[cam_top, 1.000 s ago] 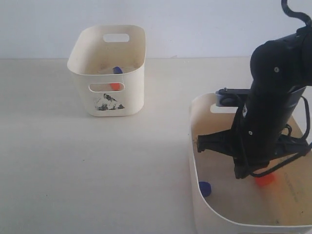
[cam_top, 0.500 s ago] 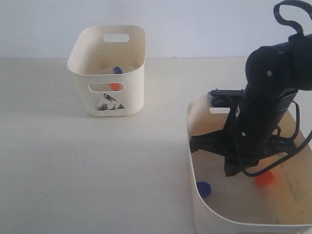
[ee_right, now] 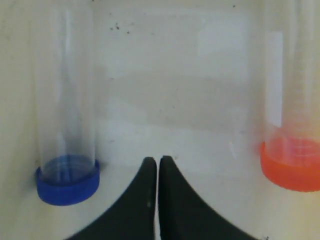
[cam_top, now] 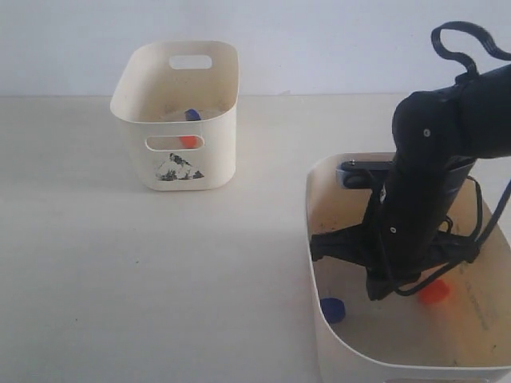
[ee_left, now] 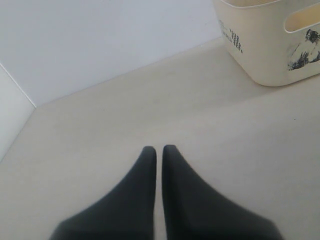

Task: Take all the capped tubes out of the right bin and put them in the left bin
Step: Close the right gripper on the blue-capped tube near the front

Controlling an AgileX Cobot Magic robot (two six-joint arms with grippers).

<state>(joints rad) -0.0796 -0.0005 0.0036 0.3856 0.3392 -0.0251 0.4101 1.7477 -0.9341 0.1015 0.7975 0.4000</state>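
Observation:
I should open my right gripper, move toward the bin's side and straddle the tube's clear body [ee_right: 65, 105], because the gripper is closed over the empty gap [ee_right: 160, 132] beside the blue-capped tube.
The wide right bin [cam_top: 313, 207] holds two clear tubes lying flat. One has a blue cap [cam_top: 333, 309] [ee_right: 67, 182], the other an orange-red cap [cam_top: 435, 292] [ee_right: 291, 162]. My right gripper [ee_right: 158, 159] hangs low inside this bin, shut and empty, its tips between the two caps and touching neither. In the exterior view the black arm [cam_top: 423, 207] hides the tips. The taller left bin [cam_top: 176, 112] [ee_left: 260, 45], with a black print, shows a blue cap [cam_top: 192, 115] and an orange-red cap [cam_top: 188, 141] inside. My left gripper [ee_left: 159, 148] is shut over bare table.
The pale table [cam_top: 160, 263] stretches between the two bins. A light wall [cam_top: 319, 40] stands behind. The right bin's left wall [cam_top: 335, 351] stands close to the blue cap.
The right arm has shifted left and lowered deeper into the right bin. The tubes have not moved.

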